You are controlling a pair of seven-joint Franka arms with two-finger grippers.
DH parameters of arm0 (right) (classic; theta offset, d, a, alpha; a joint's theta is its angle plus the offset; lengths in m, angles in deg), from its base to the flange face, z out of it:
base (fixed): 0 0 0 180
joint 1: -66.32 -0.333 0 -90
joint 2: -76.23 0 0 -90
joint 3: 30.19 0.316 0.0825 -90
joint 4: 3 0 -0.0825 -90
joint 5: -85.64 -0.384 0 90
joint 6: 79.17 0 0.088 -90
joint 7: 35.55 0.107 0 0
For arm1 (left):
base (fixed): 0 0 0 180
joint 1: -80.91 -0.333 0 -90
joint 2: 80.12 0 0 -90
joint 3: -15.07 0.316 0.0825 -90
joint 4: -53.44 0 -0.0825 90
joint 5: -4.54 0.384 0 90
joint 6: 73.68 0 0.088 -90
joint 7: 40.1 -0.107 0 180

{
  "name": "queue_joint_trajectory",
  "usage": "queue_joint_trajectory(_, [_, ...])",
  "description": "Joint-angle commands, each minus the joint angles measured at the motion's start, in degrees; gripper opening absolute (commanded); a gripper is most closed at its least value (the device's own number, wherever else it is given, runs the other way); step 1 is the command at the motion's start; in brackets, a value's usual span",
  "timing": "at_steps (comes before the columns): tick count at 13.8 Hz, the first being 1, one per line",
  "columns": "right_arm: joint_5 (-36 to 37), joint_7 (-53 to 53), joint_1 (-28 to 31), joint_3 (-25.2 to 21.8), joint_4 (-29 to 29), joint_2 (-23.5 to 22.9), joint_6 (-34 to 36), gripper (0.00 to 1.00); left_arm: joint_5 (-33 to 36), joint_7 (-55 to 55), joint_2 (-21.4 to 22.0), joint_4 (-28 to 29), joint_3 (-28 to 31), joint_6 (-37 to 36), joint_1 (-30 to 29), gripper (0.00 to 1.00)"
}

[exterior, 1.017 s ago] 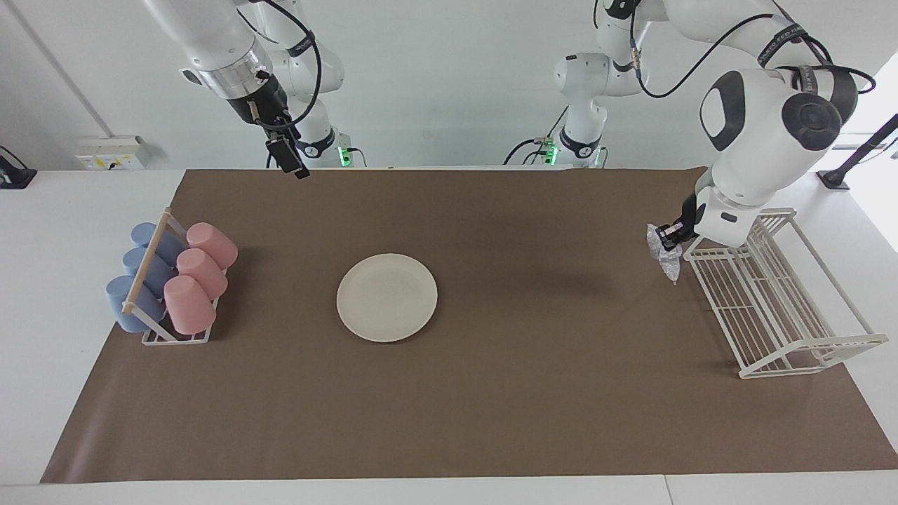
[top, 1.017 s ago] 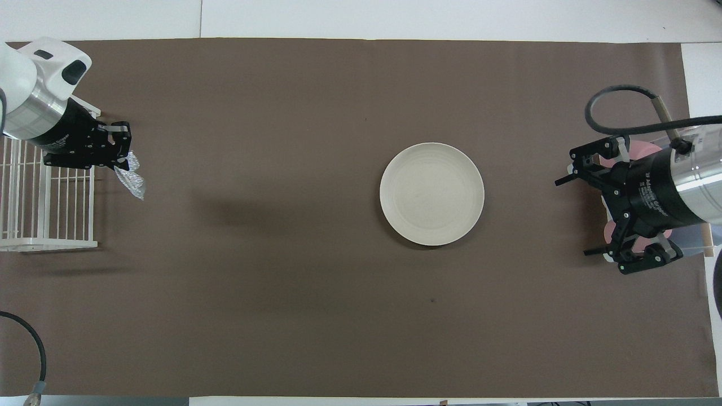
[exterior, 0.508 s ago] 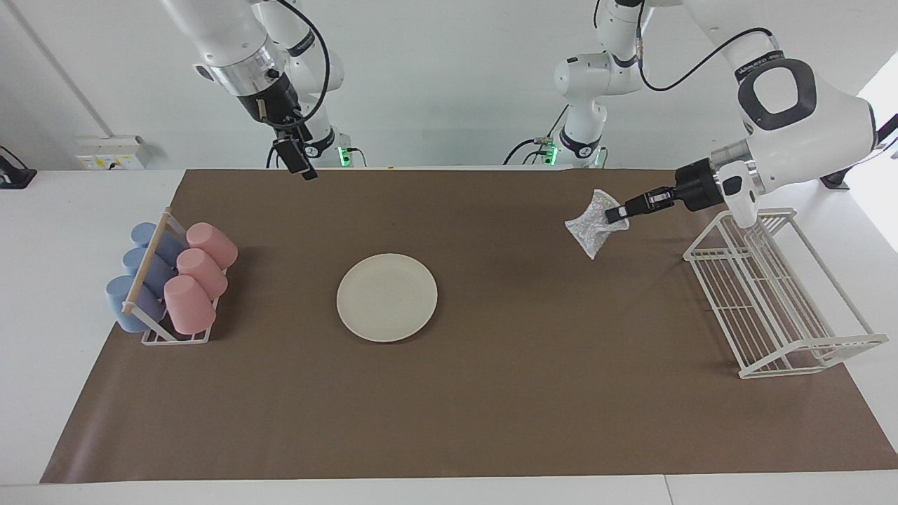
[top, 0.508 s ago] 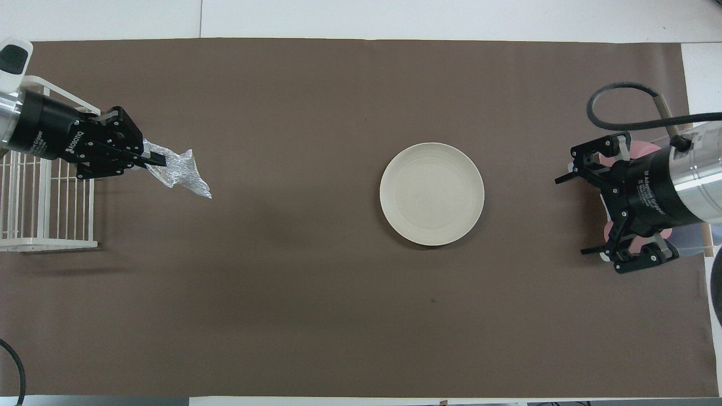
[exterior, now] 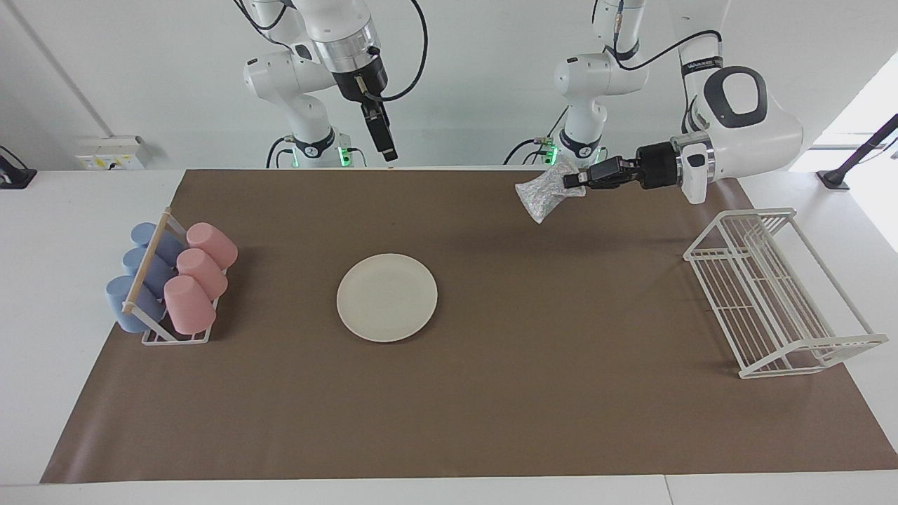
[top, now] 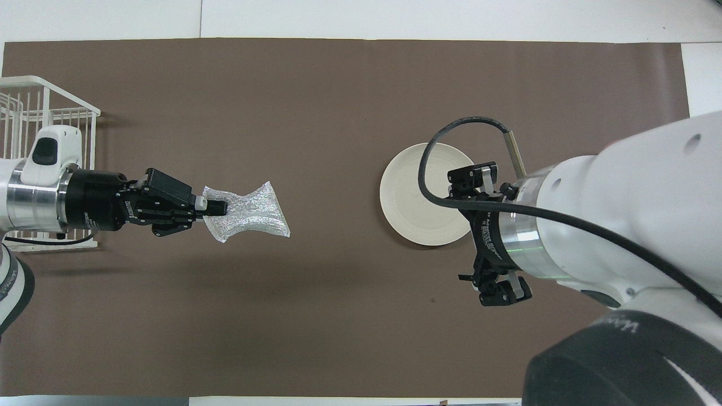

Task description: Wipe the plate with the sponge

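My right gripper is open, and the sponge's loose end (top: 274, 213) spreads from my left gripper toward it, so it should carry on moving in until it closes on the sponge.
The cream-white plate (exterior: 386, 297) lies flat on the brown mat, and in the overhead view the plate (top: 406, 192) is partly covered by my right arm. My left gripper (exterior: 572, 184) is shut on one end of the silvery speckled sponge (exterior: 541, 193). It holds the sponge in the air over the mat, between the wire rack and the plate. From above, the sponge (top: 248, 211) fans out from the left gripper (top: 211, 207). My right gripper (exterior: 384, 144) hangs high and open, holding nothing. In the overhead view the right gripper (top: 461, 228) overlaps the plate's edge without touching it.
A white wire rack (exterior: 772, 294) stands at the left arm's end of the mat, and part of it (top: 34, 113) shows from above. A holder with pink and blue cups (exterior: 172, 280) stands at the right arm's end.
My left gripper has lifted the sponge away from the wire rack and carried it toward the plate. The right arm has swung from over the cups to high over the plate's edge.
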State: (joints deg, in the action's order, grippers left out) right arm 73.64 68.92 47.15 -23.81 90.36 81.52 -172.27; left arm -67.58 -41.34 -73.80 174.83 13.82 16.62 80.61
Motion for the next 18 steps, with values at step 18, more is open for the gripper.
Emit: queue_joint_trajectory(18, [0.49,18.93,-17.13,0.39,13.25,1.92,-20.36,1.00,-15.95,-20.21,11.96,18.09,0.46,5.59,13.04,0.00])
